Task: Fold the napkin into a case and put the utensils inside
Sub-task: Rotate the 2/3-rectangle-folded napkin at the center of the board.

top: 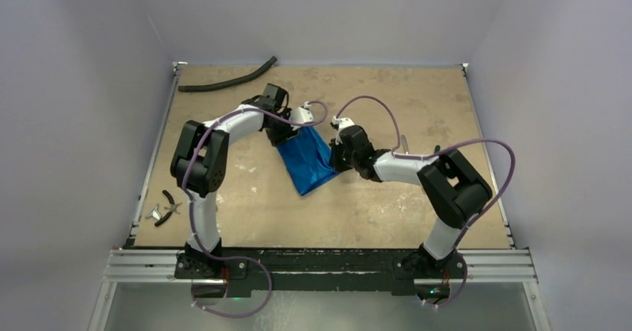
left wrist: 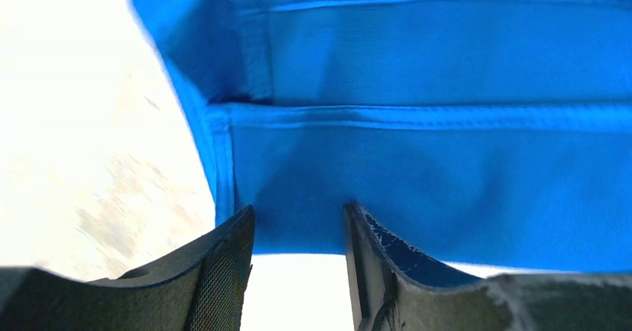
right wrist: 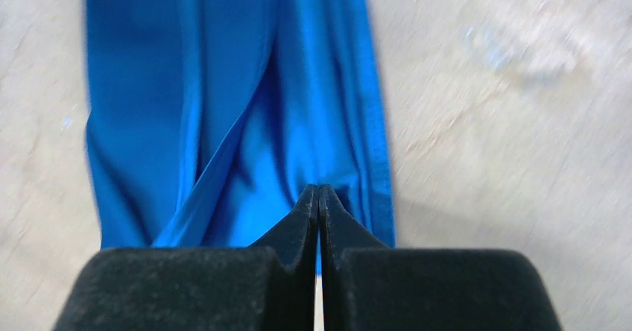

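Note:
The top flap's edge (right wrist: 225,148) runs at a slant across the napkin's near end. My left gripper should therefore leave the napkin's far end and pull the flap by its near corner (right wrist: 176,230).
The shiny blue napkin (top: 309,163) lies folded into a narrow oblong at the middle of the table, between both grippers. My left gripper (top: 292,136) is at its far end. In the left wrist view the gripper (left wrist: 298,210) is open, and the hemmed edge of the napkin (left wrist: 447,174) reaches between the jaws. My right gripper (top: 334,156) is at the cloth's right side. In the right wrist view the gripper (right wrist: 319,189) is shut on the near edge of the napkin (right wrist: 223,107), which is creased. A thin silver utensil (top: 405,144) lies right of the right gripper. The spoon is partly hidden by the right arm.
A long black hose (top: 227,82) lies at the far left of the wooden table (top: 373,212). Black-handled pliers (top: 168,206) lie near the left edge. The right arm's cable arcs above the table's right side.

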